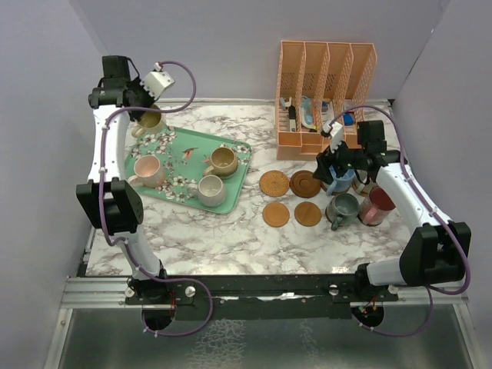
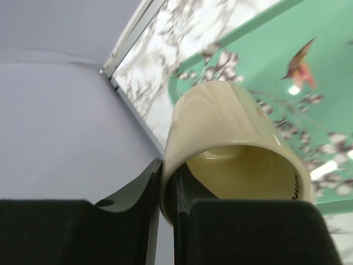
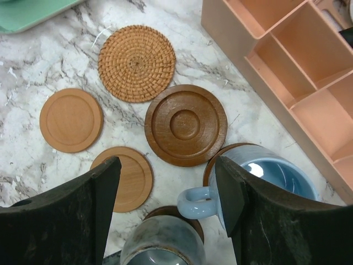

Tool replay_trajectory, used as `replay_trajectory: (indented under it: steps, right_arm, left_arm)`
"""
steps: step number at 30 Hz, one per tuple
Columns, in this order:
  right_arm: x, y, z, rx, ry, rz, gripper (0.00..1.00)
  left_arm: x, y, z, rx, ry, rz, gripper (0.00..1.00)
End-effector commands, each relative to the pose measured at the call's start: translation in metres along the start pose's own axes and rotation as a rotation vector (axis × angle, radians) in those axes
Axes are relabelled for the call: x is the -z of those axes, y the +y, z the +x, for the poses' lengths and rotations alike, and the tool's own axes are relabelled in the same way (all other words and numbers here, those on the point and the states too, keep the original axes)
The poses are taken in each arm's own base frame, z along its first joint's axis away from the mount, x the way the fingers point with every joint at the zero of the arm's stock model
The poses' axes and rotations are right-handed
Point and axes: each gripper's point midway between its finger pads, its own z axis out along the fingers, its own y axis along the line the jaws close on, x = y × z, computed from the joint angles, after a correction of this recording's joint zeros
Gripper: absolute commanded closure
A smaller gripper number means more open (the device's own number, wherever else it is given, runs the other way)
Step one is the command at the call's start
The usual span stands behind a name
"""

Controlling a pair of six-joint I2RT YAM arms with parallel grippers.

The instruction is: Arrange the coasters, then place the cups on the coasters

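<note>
The opposite rim of the yellow cup (image 2: 304, 178) is free of my left gripper, so my open right gripper should keep going there until its fingers straddle that rim.
My left gripper (image 2: 165, 190) is shut on the rim of a pale yellow cup (image 2: 231, 138), one finger inside and one outside. It holds the yellow cup (image 1: 148, 121) at the far left corner of the mint tray (image 1: 240, 147). Pink (image 1: 148, 171), tan (image 1: 223, 161) and cream (image 1: 210, 190) cups stand on the tray. My right gripper (image 3: 168, 193) is open over the light blue cup (image 3: 281, 174), whose handle lies between the fingers. That cup and the grey-teal cup (image 3: 162, 243) each sit on a dark coaster. Bare coasters: woven (image 3: 137, 63), dark ringed (image 3: 186, 124) and two tan ones (image 3: 70, 120) (image 3: 129, 176).
A peach slotted desk organizer (image 1: 327, 92) stands behind the coasters, close to my right wrist. A maroon cup (image 1: 376, 206) sits at the right, beside the grey-teal cup (image 1: 343, 209). Grey walls enclose the marble table on the left, back and right.
</note>
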Motion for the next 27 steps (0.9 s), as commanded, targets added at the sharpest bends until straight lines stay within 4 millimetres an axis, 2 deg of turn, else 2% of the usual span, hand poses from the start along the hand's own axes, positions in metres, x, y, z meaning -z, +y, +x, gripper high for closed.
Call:
replay_trajectory:
  steps: [1,4,7,12,17,18,21,27]
  right_arm:
    - [0.008,-0.016,-0.04,0.007,-0.087,0.073,0.3]
    - [0.009,-0.013,-0.058,0.001,-0.122,0.062,0.3]
    - [0.009,-0.008,-0.082,0.013,-0.162,0.043,0.3]
    - [0.007,0.004,-0.127,0.026,-0.265,0.001,0.31]
    - [0.002,0.015,-0.168,-0.004,-0.347,-0.049,0.33]
    - [0.0,0.017,-0.175,-0.008,-0.355,-0.055,0.33]
    - [-0.004,0.025,-0.195,-0.019,-0.38,-0.07,0.33]
    - [0.0,0.03,-0.211,-0.085,-0.431,-0.068,0.32]
  left_arm:
    - [0.037,-0.022,-0.068,0.091,-0.207,-0.043,1.0]
    - [0.05,-0.05,-0.105,0.137,-0.303,-0.035,1.0]
    - [0.055,-0.075,-0.136,0.188,-0.352,-0.031,1.0]
    - [0.049,-0.124,-0.184,0.261,-0.417,0.05,1.0]
    - [0.045,-0.158,-0.231,0.38,-0.499,0.086,1.0]
    - [0.035,-0.169,-0.238,0.396,-0.496,0.101,1.0]
    - [0.028,-0.193,-0.259,0.46,-0.503,0.086,1.0]
    - [0.028,-0.226,-0.284,0.591,-0.487,-0.064,1.0]
